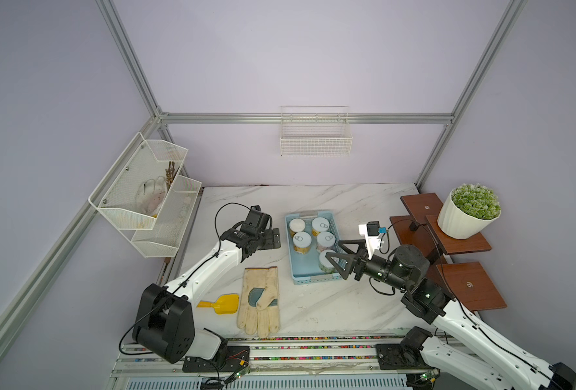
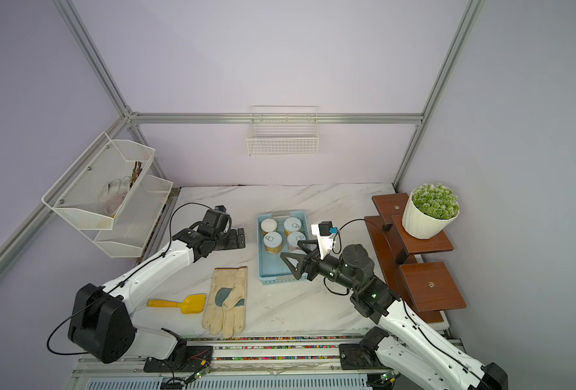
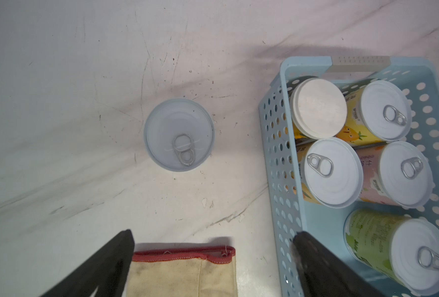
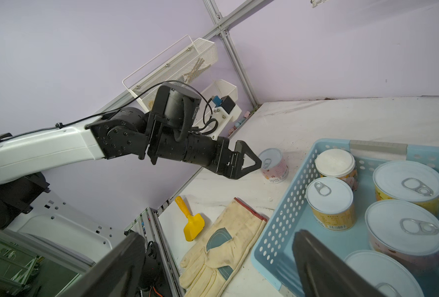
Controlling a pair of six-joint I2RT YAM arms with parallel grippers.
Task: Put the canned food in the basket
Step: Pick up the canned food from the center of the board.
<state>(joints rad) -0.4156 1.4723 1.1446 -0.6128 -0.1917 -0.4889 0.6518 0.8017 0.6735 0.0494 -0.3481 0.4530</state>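
I keep lowering my left gripper over the lone pink can and close it around its body [image 4: 277,172], as there is a clear gap [image 3: 240,136] between the can and the basket's side.
The light blue basket [image 1: 291,266] [image 3: 275,144] [image 4: 277,223] holds several upright cans of food: a plain-lidded one [image 1: 296,224], yellow ones [image 1: 319,224] [image 1: 302,240], a pink one [image 1: 325,239] and a green one [image 3: 403,252]. One more pink can [image 3: 179,135] [image 4: 273,164] stands on the table left of the basket. In both top views my left arm hides it. My left gripper [image 1: 274,240] [image 3: 213,235] hovers open just above and beside it, holding nothing. My right gripper [image 1: 333,249] [image 4: 218,235] hangs open and empty over the basket's near end.
A cream work glove [image 1: 259,300] and a yellow scoop [image 1: 222,304] lie near the front edge. A white mesh rack [image 1: 144,196] hangs at the left and a wire basket [image 1: 315,135] on the back wall. Brown wooden shelves [image 1: 469,287] with a potted plant [image 1: 465,216] stand at the right.
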